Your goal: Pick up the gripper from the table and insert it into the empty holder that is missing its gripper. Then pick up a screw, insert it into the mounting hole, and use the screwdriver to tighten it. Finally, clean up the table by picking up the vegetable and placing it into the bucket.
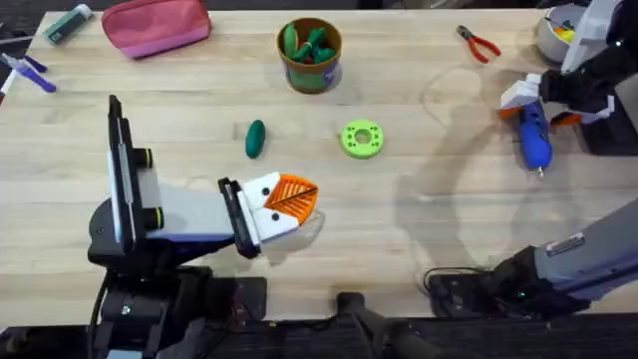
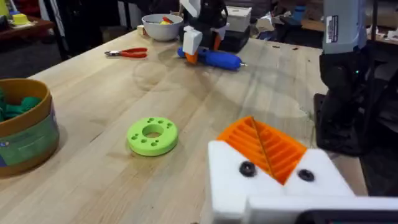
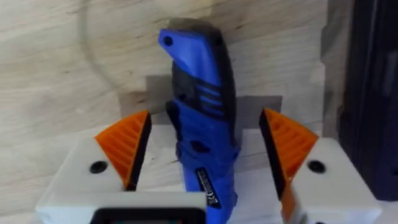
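Note:
My gripper will lift and carry the blue screwdriver [image 1: 535,138], and the screwdriver will come away cordless, because the rear end [image 3: 191,41] is closed off.
The blue screwdriver [image 1: 534,145] lies at the table's far right, its bit pointing toward the front edge. My right gripper [image 1: 538,108] straddles its rear end, open, and its orange pads [image 3: 127,146] stand clear of the screwdriver [image 3: 202,124] on both sides. The dark green vegetable [image 1: 255,138] lies mid-table, left of centre. The tan bucket [image 1: 310,55] stands at the back with green pieces in it. My left gripper [image 1: 297,196] rests low near the front, its orange tips [image 2: 261,144] pressed together, holding nothing. The loose gripper, the empty holder and the screw are out of view.
A bright green ring [image 1: 361,139] lies right of the vegetable. Red-handled pliers [image 1: 478,43] and a white bowl [image 1: 556,30] are at the back right. A pink pouch [image 1: 155,25] lies at the back left.

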`<state>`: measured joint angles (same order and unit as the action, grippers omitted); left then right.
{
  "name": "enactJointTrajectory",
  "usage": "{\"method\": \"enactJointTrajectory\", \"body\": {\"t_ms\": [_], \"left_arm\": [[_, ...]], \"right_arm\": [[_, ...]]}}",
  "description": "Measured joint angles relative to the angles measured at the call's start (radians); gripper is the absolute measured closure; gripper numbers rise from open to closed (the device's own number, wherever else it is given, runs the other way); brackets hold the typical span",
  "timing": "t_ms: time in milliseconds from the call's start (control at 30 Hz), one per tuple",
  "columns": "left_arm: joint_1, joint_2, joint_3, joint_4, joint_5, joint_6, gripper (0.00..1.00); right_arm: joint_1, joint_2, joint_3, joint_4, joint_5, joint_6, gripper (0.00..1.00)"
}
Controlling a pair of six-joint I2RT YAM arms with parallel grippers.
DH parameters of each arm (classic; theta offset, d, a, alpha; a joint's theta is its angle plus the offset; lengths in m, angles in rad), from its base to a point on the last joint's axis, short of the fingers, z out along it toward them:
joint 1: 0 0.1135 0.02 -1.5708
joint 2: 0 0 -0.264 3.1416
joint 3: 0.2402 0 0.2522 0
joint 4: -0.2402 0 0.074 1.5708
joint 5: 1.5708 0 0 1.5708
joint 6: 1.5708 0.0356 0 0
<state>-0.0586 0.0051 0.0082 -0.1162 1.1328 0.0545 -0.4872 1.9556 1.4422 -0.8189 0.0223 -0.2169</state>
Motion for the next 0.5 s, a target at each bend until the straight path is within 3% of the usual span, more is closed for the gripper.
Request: {"method": "enactJointTrajectory", "body": {"t_ms": [300, 500], "left_arm": [[0.0, 0.0, 0.0, 0.0, 0.0, 0.0, 0.984], [0.0, 0.0, 0.0, 0.0, 0.0, 0.0, 0.984]], "right_arm": [[0.001, 0.0, 0.0, 0.014, -0.024, -0.046, 0.01], [0.039, 0.0, 0.0, 0.016, 0.031, -0.066, 0.012]]}}
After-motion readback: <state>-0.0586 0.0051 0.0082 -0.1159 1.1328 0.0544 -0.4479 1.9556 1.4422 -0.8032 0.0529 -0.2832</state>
